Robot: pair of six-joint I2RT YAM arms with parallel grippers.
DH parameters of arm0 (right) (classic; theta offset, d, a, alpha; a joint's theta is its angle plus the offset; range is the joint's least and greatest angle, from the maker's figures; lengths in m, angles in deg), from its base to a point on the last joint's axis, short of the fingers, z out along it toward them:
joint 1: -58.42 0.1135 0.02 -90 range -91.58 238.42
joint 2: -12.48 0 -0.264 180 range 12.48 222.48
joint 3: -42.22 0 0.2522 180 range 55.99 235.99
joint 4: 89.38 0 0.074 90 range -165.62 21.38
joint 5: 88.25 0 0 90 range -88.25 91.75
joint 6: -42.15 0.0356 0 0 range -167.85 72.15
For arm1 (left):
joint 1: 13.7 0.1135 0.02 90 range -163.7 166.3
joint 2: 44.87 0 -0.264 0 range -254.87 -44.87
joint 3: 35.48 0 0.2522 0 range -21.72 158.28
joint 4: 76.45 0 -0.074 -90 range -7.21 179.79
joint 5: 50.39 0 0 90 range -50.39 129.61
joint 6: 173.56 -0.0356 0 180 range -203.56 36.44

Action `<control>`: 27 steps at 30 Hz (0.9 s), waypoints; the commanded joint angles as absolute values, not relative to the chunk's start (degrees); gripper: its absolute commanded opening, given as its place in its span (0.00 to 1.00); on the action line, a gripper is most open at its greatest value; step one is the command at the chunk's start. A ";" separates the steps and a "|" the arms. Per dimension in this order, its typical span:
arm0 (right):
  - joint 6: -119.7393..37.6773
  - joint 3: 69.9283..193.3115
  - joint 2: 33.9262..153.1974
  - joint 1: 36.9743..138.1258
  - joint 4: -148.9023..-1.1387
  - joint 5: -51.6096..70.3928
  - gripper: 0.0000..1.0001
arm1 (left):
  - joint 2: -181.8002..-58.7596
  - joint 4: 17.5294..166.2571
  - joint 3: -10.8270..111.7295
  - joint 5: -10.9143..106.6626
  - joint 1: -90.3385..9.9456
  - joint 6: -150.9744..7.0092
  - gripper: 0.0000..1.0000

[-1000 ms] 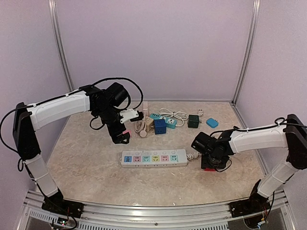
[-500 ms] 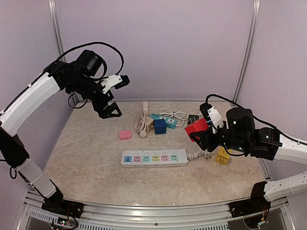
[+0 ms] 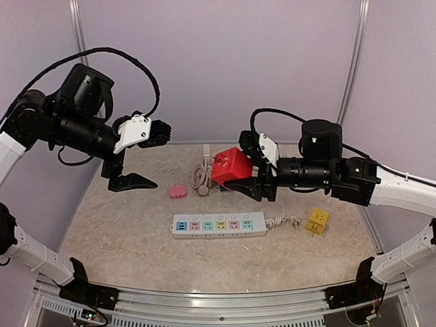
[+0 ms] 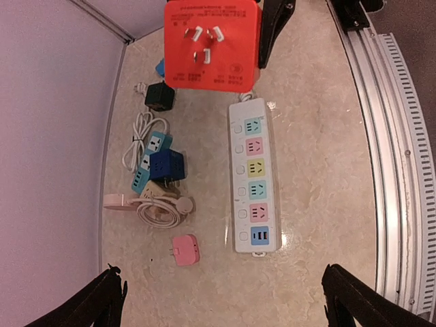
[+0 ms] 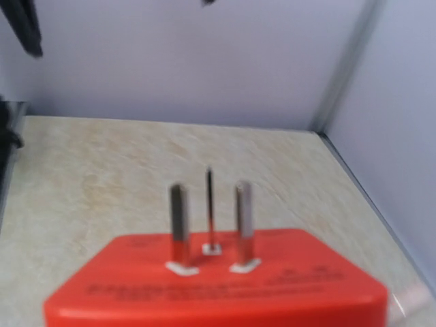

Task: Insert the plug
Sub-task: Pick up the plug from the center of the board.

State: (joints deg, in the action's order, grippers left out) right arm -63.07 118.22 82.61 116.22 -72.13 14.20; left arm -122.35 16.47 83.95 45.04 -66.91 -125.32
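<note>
Next, my left gripper takes the plug (image 3: 230,166) and turns it so my right gripper can grip it again, because the red plug's pins (image 4: 206,42) point up and the strip's sockets face up too.
A red cube plug (image 3: 230,167) hangs in the air above the table, behind the white power strip (image 3: 218,225), with my right gripper (image 3: 240,170) shut on it. Its three metal prongs (image 5: 210,218) point toward my left gripper. In the left wrist view the red plug (image 4: 211,44) fills the top, with the right gripper's black fingers (image 4: 272,30) behind it. The power strip (image 4: 253,176) lies flat with coloured sockets facing up. My left gripper (image 3: 144,158) is raised at the left, wide open and holding nothing; its fingertips (image 4: 102,300) frame bare table.
A small pink adapter (image 3: 178,191) lies behind the strip's left end. A yellow cube (image 3: 317,221) sits by the strip's cord at the right. Blue cube (image 4: 163,165), teal adapters, a black cube (image 4: 161,97) and coiled beige cable (image 4: 160,208) crowd the back. A metal rail (image 4: 388,136) borders the near edge.
My right gripper lifted the red plug off the table at the right and swung it left and up. The left arm rose and pulled back to the left, still open.
</note>
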 commanded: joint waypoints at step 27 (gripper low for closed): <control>-70.11 120.77 84.36 123.38 -81.49 11.10 0.00 | -127.08 36.09 80.08 45.14 -78.66 -126.41 0.85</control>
State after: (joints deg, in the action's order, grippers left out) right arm -70.94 120.21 84.97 123.09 -77.66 11.84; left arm -126.11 34.81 78.18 45.57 -77.97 -127.61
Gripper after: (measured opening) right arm 0.592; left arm 0.893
